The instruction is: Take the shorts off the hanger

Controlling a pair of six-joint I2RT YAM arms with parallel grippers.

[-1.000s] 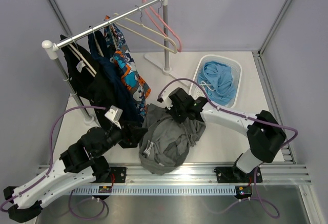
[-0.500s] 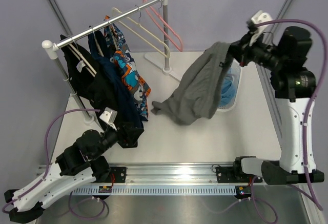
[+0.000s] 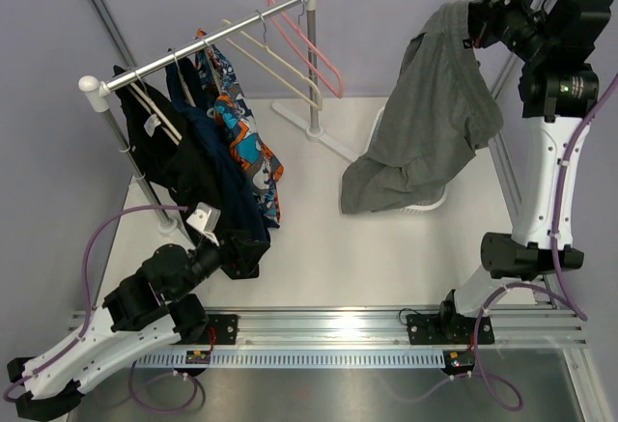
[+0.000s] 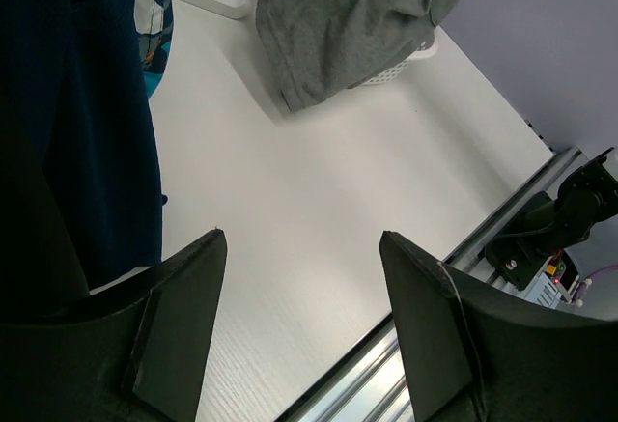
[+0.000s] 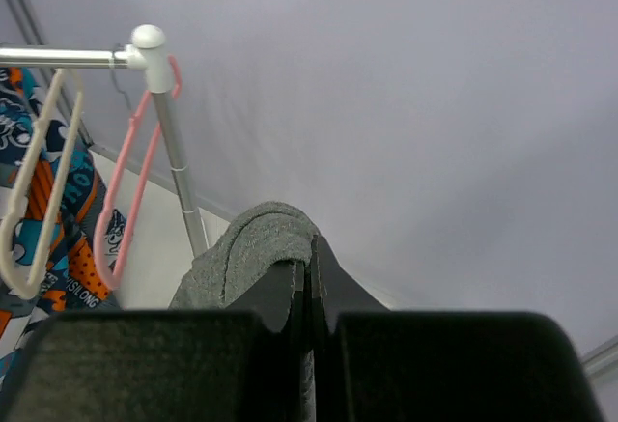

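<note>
My right gripper should raise the grey shorts' lower end (image 3: pixel 363 196) clear and over the basket (image 3: pixel 429 200) before it lowers the shorts, because that end hangs past the white basket's rim.
My right gripper (image 3: pixel 470 18) is raised high at the back right and is shut on the grey shorts (image 3: pixel 425 118), which hang down from it over the white basket (image 3: pixel 425 205). In the right wrist view the grey cloth (image 5: pixel 246 248) bulges over the closed fingertips (image 5: pixel 309 266). The light blue shorts are hidden behind the grey ones. My left gripper (image 3: pixel 239 253) is open and empty, low beside the dark hanging clothes (image 3: pixel 198 171); its fingers (image 4: pixel 183 316) frame bare table. In the left wrist view the grey shorts (image 4: pixel 357 16) hang over the basket (image 4: pixel 401 60).
A clothes rail (image 3: pixel 193 45) on white posts crosses the back left. It holds black and orange-and-blue patterned clothes (image 3: pixel 241 132), a cream hanger (image 3: pixel 261 55) and a pink hanger (image 3: pixel 314 50), both hangers bare. An aluminium rail (image 3: pixel 338 325) runs along the near edge.
My right arm has lifted the grey shorts from the table centre up and to the back right, above the basket. The left gripper has pulled back slightly and stays open.
</note>
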